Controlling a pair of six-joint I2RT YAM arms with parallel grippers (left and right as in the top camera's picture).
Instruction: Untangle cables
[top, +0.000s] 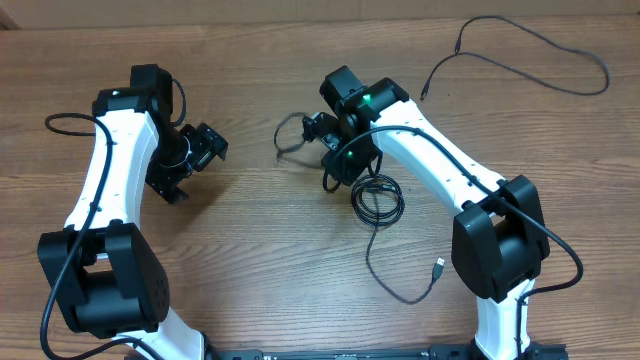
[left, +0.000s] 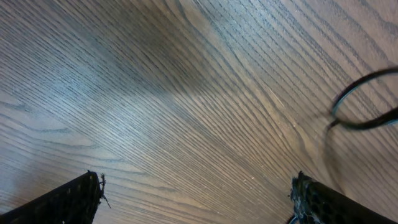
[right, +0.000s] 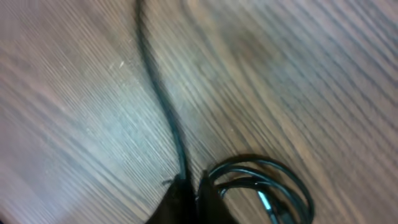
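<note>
The part of the cable to the silver-tipped plug goes across the coil, so my right gripper needs to lift the cable clear and take the cable's loop to my left gripper.
The cables lie across the middle of the wooden table. A strand runs across a small coil down to a silver-tipped plug, and a thin loop lies to the coil's left. My right gripper points down beside the coil. In the right wrist view it is shut on one strand, with the coil just to the right. My left gripper hangs open over bare wood. A blurred cable loop shows at the far right of its view.
Another thin black cable snakes across the back right of the table, apart from the tangle. Thick black wires run along both white arms. The arm bases stand at the front edge.
</note>
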